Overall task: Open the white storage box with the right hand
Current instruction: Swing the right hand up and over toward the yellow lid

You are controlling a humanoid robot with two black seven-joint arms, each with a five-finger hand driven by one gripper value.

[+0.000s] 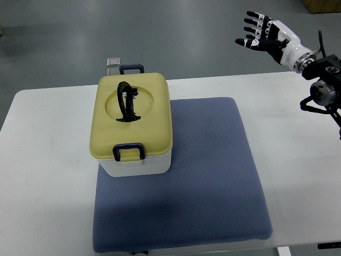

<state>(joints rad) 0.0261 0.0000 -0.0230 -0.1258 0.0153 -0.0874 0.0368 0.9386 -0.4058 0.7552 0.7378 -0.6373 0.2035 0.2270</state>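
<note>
My gripper will lift the pale yellow lid (pixel 154 120) off whole, since the dark blue latches (pixel 129 152) on the near and far sides stand open.
The white storage box (pixel 136 162) stands on the left part of a blue-grey mat (pixel 208 181). Its pale yellow lid (pixel 130 114) is down, with a black handle (pixel 127 101) standing up in a round recess. A dark blue latch (pixel 128 151) sits on the near side and another (pixel 131 68) on the far side. My right hand (pixel 259 33) is raised at the upper right, beyond the table's far edge and well away from the box. Its fingers are spread and hold nothing. The left arm does not show.
The white table (pixel 48 176) carries the mat and the box. A small metal clip-like piece (pixel 113 63) sticks out behind the box at the far table edge. Grey floor lies beyond the table.
</note>
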